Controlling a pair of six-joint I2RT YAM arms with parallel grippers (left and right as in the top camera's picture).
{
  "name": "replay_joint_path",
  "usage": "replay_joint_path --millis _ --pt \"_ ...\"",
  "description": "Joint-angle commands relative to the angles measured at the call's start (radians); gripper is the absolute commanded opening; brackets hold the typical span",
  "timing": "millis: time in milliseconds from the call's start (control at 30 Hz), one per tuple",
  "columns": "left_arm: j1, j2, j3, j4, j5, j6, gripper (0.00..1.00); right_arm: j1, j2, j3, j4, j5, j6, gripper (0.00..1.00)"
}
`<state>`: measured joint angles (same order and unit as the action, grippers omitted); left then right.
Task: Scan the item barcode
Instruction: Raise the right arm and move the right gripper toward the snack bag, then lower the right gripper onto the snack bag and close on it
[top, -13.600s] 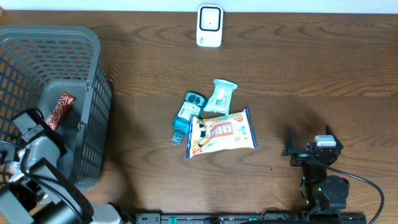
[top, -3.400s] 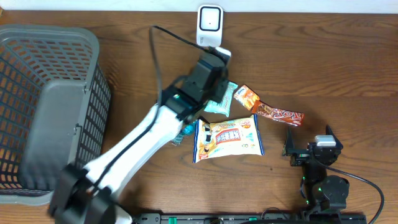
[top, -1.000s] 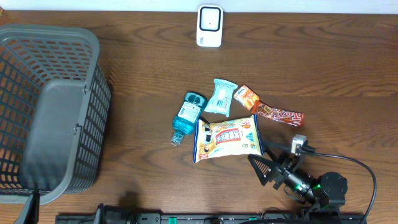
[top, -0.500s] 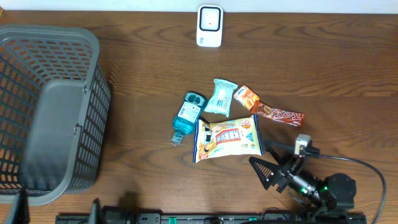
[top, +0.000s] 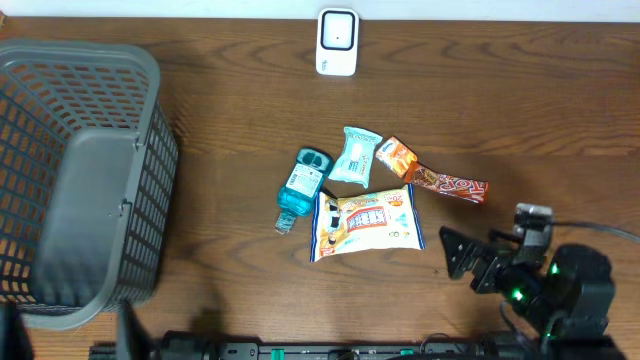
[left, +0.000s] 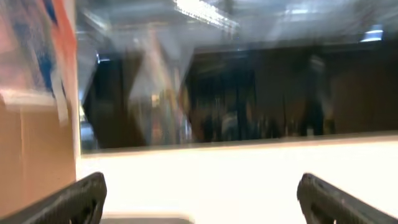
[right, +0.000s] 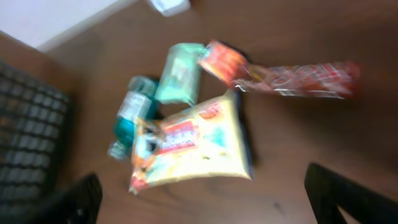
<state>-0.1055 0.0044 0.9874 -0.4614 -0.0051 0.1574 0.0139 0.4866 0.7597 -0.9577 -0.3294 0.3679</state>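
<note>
The yellow snack bag is packed against the teal bottle and mint packet, so next my right gripper pulls it to the open near edge (top: 325, 302) before I scan.
Several items lie in a pile mid-table: a yellow snack bag (top: 365, 222) (right: 193, 146), a teal bottle (top: 302, 185) (right: 130, 115), a mint packet (top: 354, 155) (right: 180, 73) and a red-orange candy bar (top: 432, 177) (right: 286, 78). No barcode shows on any of them. A white scanner (top: 337, 42) stands at the far edge. My right gripper (top: 465, 258) (right: 202, 186) hovers open just right of the snack bag, holding nothing. My left gripper (left: 202, 186) is open and empty, and its camera faces a blurred wall, away from the table.
A large grey basket (top: 150, 170) (right: 28, 137) fills the left side of the table. Two dark tips at the bottom-left edge of the overhead view may belong to my left arm. Bare wood lies between the pile and the scanner.
The candy bar, earlier in the basket, now lies beside the pile. Over the last second my right gripper has swung to the right and slightly up. The left arm has risen high above the table.
</note>
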Motion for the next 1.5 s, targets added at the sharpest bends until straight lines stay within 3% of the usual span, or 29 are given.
replay_joint_path --millis 0,233,400,567,700,833,1000,1267,1467 --pt "0.004 -0.001 -0.008 -0.105 -0.015 0.006 0.98 0.007 0.118 0.098 -0.096 0.172 -0.024 0.99" --pt "0.004 -0.001 -0.108 -0.277 -0.015 0.006 0.97 0.007 0.285 0.175 -0.209 0.048 -0.006 0.99" --pt "0.004 -0.002 -0.198 -0.307 -0.014 0.006 0.98 0.007 0.333 0.173 -0.172 0.024 -0.01 0.99" --pt "0.004 -0.002 -0.229 -0.286 -0.014 0.079 0.98 0.019 0.37 0.173 -0.056 0.025 -0.077 0.99" --pt "0.004 -0.002 -0.229 -0.286 -0.014 0.086 0.98 0.069 0.397 0.173 0.021 0.091 -0.084 0.99" --pt "0.004 -0.002 -0.229 -0.286 -0.014 0.086 0.98 0.181 0.462 0.174 0.031 0.369 -0.013 0.99" --pt "0.004 -0.002 -0.229 -0.286 -0.014 0.085 0.98 0.327 0.522 0.176 0.04 0.398 0.018 0.99" --pt "0.004 -0.002 -0.229 -0.286 -0.015 0.086 0.98 0.505 0.579 0.176 0.113 0.08 0.163 0.99" --pt "0.004 -0.002 -0.229 -0.286 -0.015 0.085 0.98 0.518 0.586 0.175 0.194 0.08 0.17 0.99"
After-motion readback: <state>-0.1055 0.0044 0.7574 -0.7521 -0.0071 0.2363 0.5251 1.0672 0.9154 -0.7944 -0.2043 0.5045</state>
